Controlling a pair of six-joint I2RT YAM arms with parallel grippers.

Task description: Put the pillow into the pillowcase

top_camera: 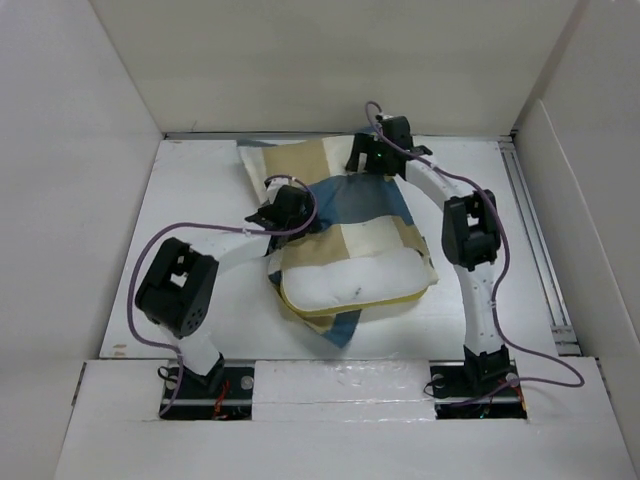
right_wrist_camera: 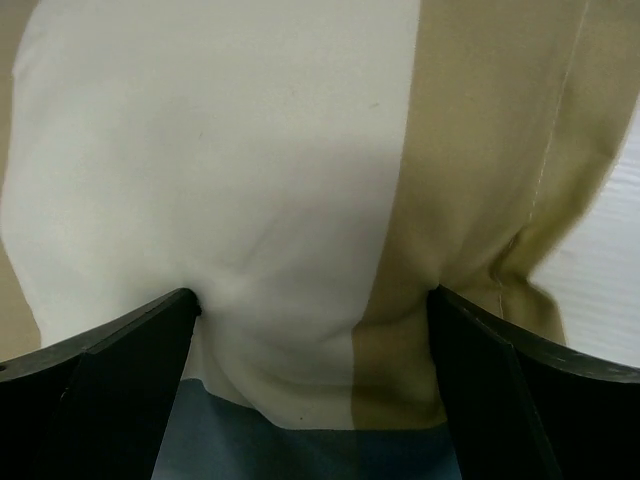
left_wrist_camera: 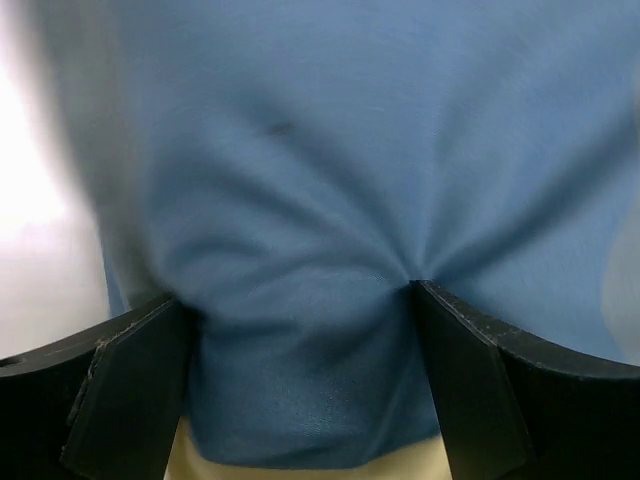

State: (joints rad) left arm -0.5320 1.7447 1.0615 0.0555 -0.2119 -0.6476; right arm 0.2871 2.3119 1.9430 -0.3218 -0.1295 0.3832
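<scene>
The white pillow bulges from the pillowcase's near end (top_camera: pixel 340 260), so the robot's left gripper should leave the blue cloth, pinch the pillow (top_camera: pixel 372 276) next to the pillowcase's opening and raise it.
The checked pillowcase (top_camera: pixel 345 205) lies in the middle of the table, blue, tan and cream. The white pillow (top_camera: pixel 350 280) bulges out of its near end, with fabric under and behind it. My left gripper (top_camera: pixel 273 206) presses down on the pillowcase's left side. In the left wrist view it (left_wrist_camera: pixel 297 295) stands open, and blue cloth (left_wrist_camera: pixel 330 150) puckers up between its fingers. My right gripper (top_camera: pixel 366 157) is at the far edge of the pillowcase. In the right wrist view it (right_wrist_camera: pixel 312 293) is open, pushed into cream and tan cloth (right_wrist_camera: pixel 230 150).
White walls enclose the white table (top_camera: pixel 200 210) on the left, back and right. A metal rail (top_camera: pixel 535 240) runs along the right side. Purple cables loop over both arms.
</scene>
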